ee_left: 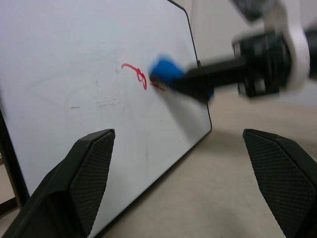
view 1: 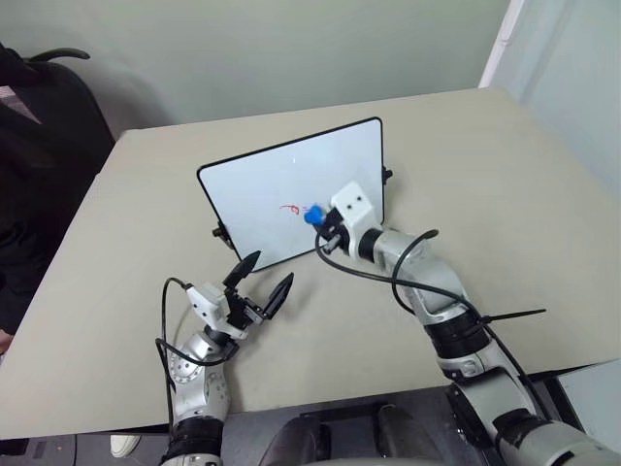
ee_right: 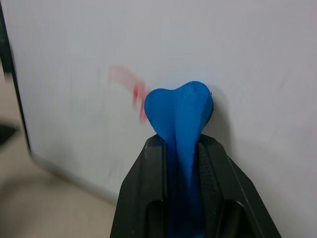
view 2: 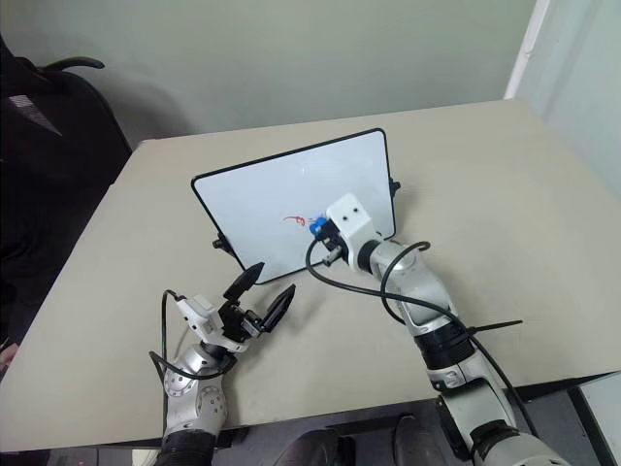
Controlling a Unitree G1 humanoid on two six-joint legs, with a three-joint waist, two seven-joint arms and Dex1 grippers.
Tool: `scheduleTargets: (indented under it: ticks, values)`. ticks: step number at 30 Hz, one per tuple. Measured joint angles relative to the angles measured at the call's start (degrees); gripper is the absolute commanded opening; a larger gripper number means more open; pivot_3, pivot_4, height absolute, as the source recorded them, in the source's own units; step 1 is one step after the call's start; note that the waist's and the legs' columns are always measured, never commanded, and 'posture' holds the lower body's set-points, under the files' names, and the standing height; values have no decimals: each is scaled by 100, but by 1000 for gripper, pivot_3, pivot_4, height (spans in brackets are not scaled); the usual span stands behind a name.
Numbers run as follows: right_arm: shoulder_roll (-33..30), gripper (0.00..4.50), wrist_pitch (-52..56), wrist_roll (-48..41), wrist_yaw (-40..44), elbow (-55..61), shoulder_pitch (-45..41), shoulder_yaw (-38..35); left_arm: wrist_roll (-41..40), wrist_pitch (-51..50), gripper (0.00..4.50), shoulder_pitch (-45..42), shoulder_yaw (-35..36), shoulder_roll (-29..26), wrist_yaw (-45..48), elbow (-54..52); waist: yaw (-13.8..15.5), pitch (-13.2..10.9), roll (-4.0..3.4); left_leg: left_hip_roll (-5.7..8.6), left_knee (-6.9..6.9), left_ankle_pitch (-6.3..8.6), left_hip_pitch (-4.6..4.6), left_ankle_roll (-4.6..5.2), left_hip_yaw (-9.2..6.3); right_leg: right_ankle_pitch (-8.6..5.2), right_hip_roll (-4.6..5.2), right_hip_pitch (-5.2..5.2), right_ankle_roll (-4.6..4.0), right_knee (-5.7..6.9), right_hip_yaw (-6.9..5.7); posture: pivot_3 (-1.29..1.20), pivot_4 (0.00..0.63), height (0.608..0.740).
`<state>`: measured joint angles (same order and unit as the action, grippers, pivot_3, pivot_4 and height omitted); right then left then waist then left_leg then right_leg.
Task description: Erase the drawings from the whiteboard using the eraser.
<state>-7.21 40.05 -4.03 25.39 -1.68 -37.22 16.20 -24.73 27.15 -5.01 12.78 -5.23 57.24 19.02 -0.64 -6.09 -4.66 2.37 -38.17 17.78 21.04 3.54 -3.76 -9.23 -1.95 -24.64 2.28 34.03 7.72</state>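
Note:
I should use my right gripper to wipe the blue eraser (view 1: pixel 314 216) back over the red strokes (view 1: pixel 290 209) toward my left gripper's side, because the eraser is pressing on the white board next to the red drawings.
The whiteboard (view 1: pixel 281 189) stands tilted on the beige table, black-framed with small side knobs. Red drawings (view 1: pixel 291 208) sit near its lower middle; they also show as red drawings (ee_left: pixel 140 75) in the left wrist view. My right gripper (view 1: pixel 320 221) is shut on the blue eraser (view 1: pixel 313 215), which presses against the board just right of the red strokes. The eraser (ee_right: pixel 179 111) is pinched between the black fingers (ee_right: pixel 143 193), its tip on the board. My left gripper (view 1: pixel 262 283) stands open in front of the board's lower edge, holding nothing.
The beige table (view 1: pixel 505 184) stretches around the board, with bare surface to the right and front. A dark chair (view 1: pixel 44 126) stands off the table's left side. A black cable (view 1: pixel 388 282) loops along my right forearm.

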Motion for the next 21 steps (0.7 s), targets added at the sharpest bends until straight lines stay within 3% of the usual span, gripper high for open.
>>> scheduleTargets:
  ticks: [7,16,21]
  values:
    - [37,505,-56,82,-4,-106,32,44,-1,1,4500,13,0,0,0,-11,0,-1,1,0,1,1,0,1,0,-1,0,0,-1,-1,-1,0,150,740]
    - [263,505,128,-141,-53,358,-802,-465,-4,1,4500,27,-3,-1,2,-34,-1,2,-4,0,2,1,3,2,1,-5,0,-3,-9,-1,-1,0,150,740]
    - [218,505,95,-124,-63,420,-733,-462,-4,0,4500,43,-8,2,1,-48,-1,5,-7,-2,3,2,-1,4,0,-9,0,-2,-14,-1,-4,0,150,740]
